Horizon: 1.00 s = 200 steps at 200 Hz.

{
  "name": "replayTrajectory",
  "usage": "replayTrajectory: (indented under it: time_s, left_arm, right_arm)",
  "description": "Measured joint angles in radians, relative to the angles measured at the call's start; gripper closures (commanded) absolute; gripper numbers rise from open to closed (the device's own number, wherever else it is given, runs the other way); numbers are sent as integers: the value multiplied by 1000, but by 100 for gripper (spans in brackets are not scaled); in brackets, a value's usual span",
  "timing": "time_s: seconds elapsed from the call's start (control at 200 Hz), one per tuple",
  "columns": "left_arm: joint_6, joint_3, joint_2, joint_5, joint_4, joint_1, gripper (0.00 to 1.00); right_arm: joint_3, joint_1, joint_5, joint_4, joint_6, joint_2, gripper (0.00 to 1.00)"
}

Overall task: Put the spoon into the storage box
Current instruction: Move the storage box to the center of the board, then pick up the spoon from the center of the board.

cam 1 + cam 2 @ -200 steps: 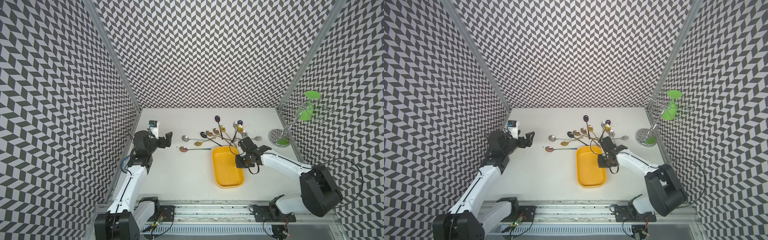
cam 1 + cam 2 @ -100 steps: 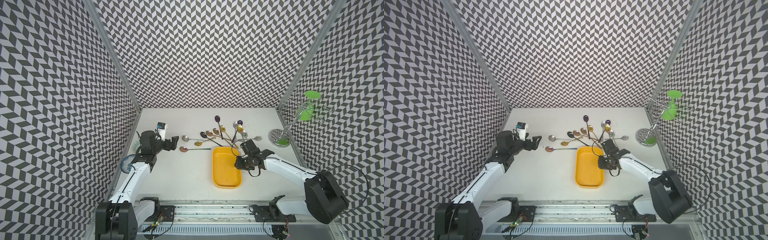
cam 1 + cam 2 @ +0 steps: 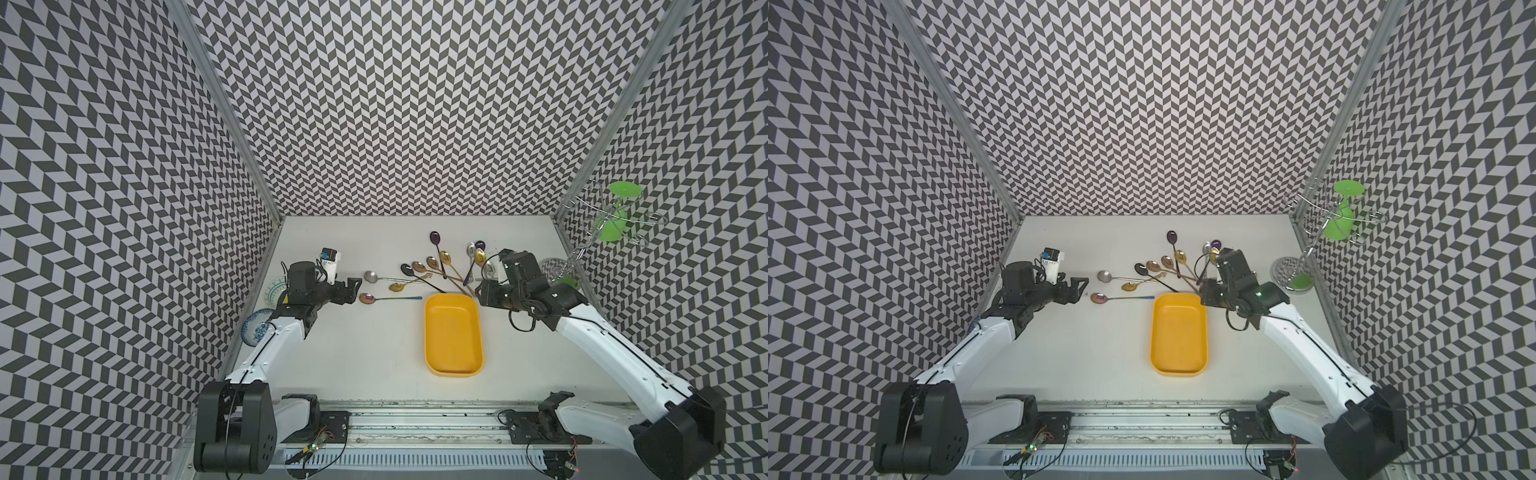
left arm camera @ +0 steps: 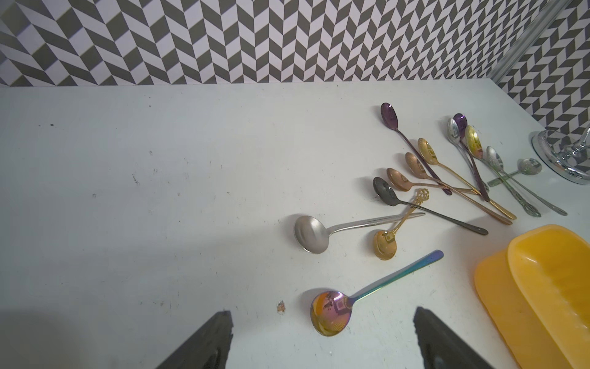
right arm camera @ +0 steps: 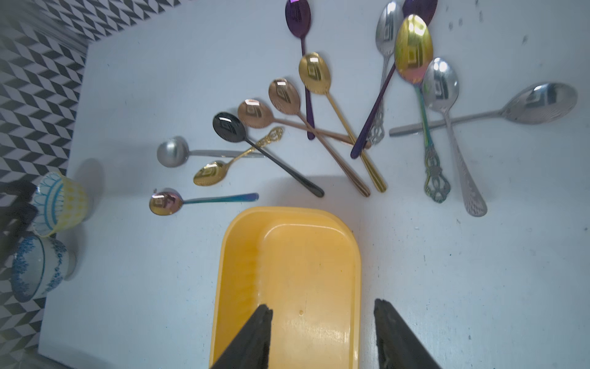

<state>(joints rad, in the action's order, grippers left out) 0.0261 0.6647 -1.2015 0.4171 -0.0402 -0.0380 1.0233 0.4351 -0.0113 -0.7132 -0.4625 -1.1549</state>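
Note:
My right gripper is across the storage box from the rainbow-tinted spoon [image 3: 397,298], and the spoon's bowl is toward my left gripper, so my left gripper should pick the spoon up by the bowl [image 3: 366,298].
The storage box, a shallow yellow tray [image 3: 453,336] [image 3: 1178,336] [image 5: 287,281], lies empty mid-table. Just left of its far end lies a rainbow-tinted spoon [image 3: 388,298] [image 3: 1121,297] [image 4: 376,287] [image 5: 198,201]. My left gripper [image 3: 353,289] [image 3: 1080,289] [image 4: 321,313] is open, still well above the table near that spoon's bowl end, with the bowl ahead between the fingertips. My right gripper [image 3: 484,293] [image 3: 1208,293] [image 5: 322,305] hangs open and empty over the box's far right corner, one finger above the box floor and the other above the table beside it.
Several more spoons [image 3: 449,266] [image 4: 447,172] [image 5: 319,105] fan out behind the box. Two patterned cups [image 5: 60,201] [image 5: 38,268] stand by the left wall. A wire rack holding a green glass [image 3: 615,220] stands at the back right on a chrome base [image 3: 555,266].
My right gripper has opened from shut and moved from the box's right edge to its far corner. My left gripper has moved right, down towards the rainbow spoon's bowl.

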Motion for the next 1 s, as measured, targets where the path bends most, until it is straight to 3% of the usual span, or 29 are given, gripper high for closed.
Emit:
replayTrajectory:
  time_s: [0.31, 0.315, 0.325, 0.33, 0.335, 0.511, 0.686, 1.001]
  left_arm:
    - [-23, 0, -70, 50, -10, 0, 14]
    - [-23, 0, -71, 50, -10, 0, 15]
    - [-23, 0, -72, 51, -10, 0, 15]
    - [-24, 0, -75, 51, -11, 0, 15]
    - [-25, 0, -76, 51, -11, 0, 15]
    - [-47, 3, -126, 76, -15, 0, 19]
    - [-69, 18, -184, 92, -27, 0, 24]
    - [-100, 43, -276, 112, -48, 0, 27]
  right_arm:
    - [49, -11, 15, 7, 7, 150, 46]
    - [49, -11, 15, 8, 7, 151, 31]
    - [48, -12, 16, 9, 7, 156, 31]
    - [48, -12, 16, 10, 7, 158, 18]
    - [48, -12, 16, 11, 7, 160, 17]
    - [-21, -13, 183, 78, 198, 242, 11]
    - [-143, -13, 236, 153, 285, 343, 0]
    - [-300, -13, 263, 283, 351, 510, 0]
